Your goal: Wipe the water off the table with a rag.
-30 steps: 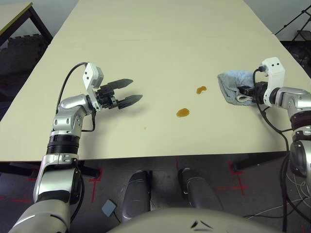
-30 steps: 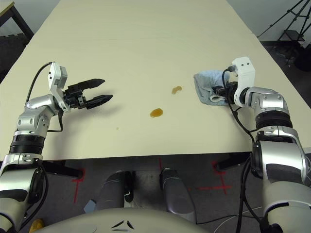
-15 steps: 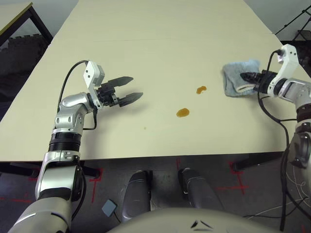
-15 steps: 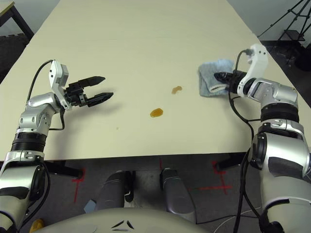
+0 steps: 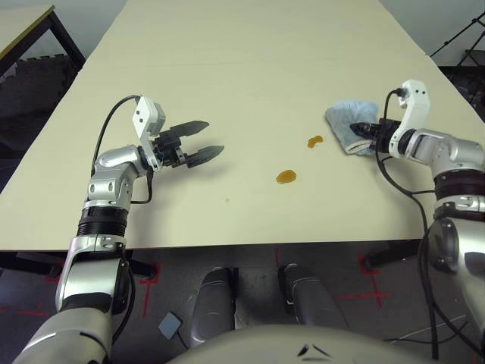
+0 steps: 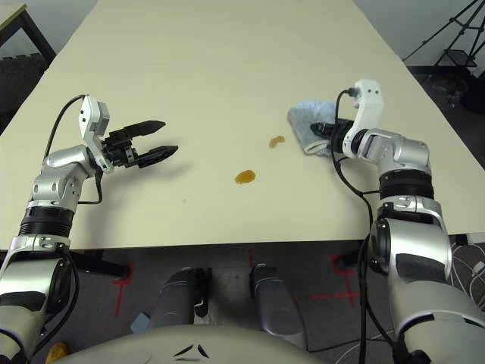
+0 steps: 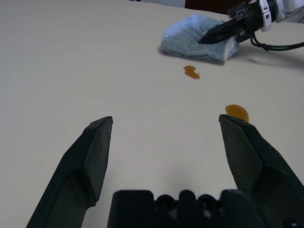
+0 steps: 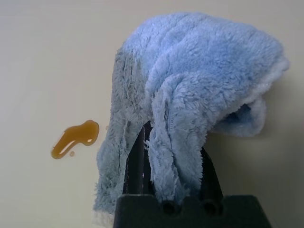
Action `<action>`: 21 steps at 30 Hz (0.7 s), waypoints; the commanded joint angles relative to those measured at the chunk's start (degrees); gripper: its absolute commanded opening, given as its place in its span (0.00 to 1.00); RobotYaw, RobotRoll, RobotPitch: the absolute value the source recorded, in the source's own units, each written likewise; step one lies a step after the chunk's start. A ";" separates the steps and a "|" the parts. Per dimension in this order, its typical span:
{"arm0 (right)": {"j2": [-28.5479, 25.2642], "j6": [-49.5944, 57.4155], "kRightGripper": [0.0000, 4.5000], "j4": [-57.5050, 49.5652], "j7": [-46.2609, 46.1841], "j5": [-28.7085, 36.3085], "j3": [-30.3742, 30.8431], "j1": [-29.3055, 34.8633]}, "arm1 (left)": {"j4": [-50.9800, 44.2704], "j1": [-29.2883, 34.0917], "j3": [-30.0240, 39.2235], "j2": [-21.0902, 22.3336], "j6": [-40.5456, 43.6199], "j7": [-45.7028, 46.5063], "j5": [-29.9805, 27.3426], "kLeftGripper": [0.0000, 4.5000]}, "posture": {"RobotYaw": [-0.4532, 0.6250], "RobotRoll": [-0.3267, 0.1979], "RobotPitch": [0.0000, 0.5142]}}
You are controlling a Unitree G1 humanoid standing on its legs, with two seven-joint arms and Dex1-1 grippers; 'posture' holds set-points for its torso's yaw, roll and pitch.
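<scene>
Next, my right gripper wipes the rag over the farther blob of amber-brown liquid [image 5: 314, 142] before the blob nearer the front, because the farther blob is just past the rag's edge [image 5: 336, 135].
A light blue rag [image 5: 345, 121] is bunched on the right side of the cream table [image 5: 227, 61]. My right gripper [image 5: 365, 130] is shut on the rag, and its black fingers [image 8: 136, 159] are wrapped in the cloth. Two small amber blobs of liquid lie left of the rag. One blob [image 5: 314, 140] sits a short gap from the cloth's edge, the other [image 5: 285, 176] nearer the front. On the table's left side my left gripper [image 5: 214, 136] hovers open and holds nothing. It points toward the blobs [image 7: 191, 72].
Another table's corner [image 5: 23, 23] stands at the far left and a tripod [image 6: 447, 38] at the far right, both off the table. The table's front edge [image 5: 250, 244] runs close below the nearer blob.
My right gripper has slid the rag leftward, close to the farther blob. The left arm has barely moved.
</scene>
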 commanded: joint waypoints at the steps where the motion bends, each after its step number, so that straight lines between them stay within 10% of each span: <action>1: 1.89 -0.59 0.03 0.81 -0.94 -2.06 2.66 2.58 | 0.24 0.16 -0.40 0.24 -0.16 -0.16 0.78 1.00 | 0.28 0.62 0.22; 21: 14.91 14.66 0.03 -19.89 3.42 0.88 11.77 8.00 | -0.25 0.89 -0.53 0.40 -0.12 -0.20 1.02 1.00 | 0.28 0.62 0.25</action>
